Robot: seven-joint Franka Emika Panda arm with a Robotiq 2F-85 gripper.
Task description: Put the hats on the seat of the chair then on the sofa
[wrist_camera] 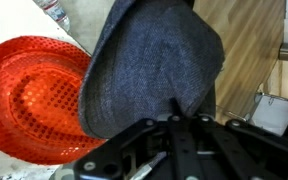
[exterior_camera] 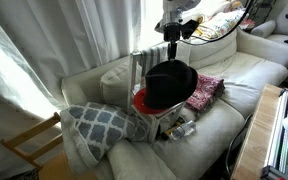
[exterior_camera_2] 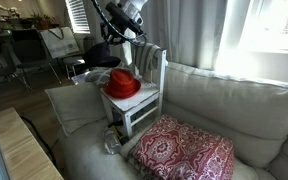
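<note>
The black hat [exterior_camera_2: 100, 55] is hanging higher than the red hat [exterior_camera_2: 122, 85], so the robot's gripper should keep moving the black hat over the chair seat and down until the hats touch.
A bright red hat [exterior_camera_2: 122, 85] lies on the seat of the small white chair [exterior_camera_2: 152, 95], which stands on the cream sofa [exterior_camera_2: 239, 100]. My gripper [exterior_camera: 172, 48] is shut on the black hat [exterior_camera: 172, 86], which hangs above the edge of the chair seat, off to the side of the red hat [exterior_camera: 140, 99]. In the wrist view the black hat [wrist_camera: 154, 60] fills the middle, pinched at its edge by my gripper [wrist_camera: 179, 108], with the red hat [wrist_camera: 29, 95] lower left. The black hat [exterior_camera_2: 103, 55] hangs beside the chair back.
A pink-red patterned cloth [exterior_camera_2: 184, 150] lies on the sofa cushion by the chair. A grey-and-white lattice pillow [exterior_camera: 104, 125] leans at the sofa's end, with a bare-wood chair frame [exterior_camera: 32, 145] beyond it. A wooden table edge [exterior_camera_2: 24, 150] runs along the sofa front.
</note>
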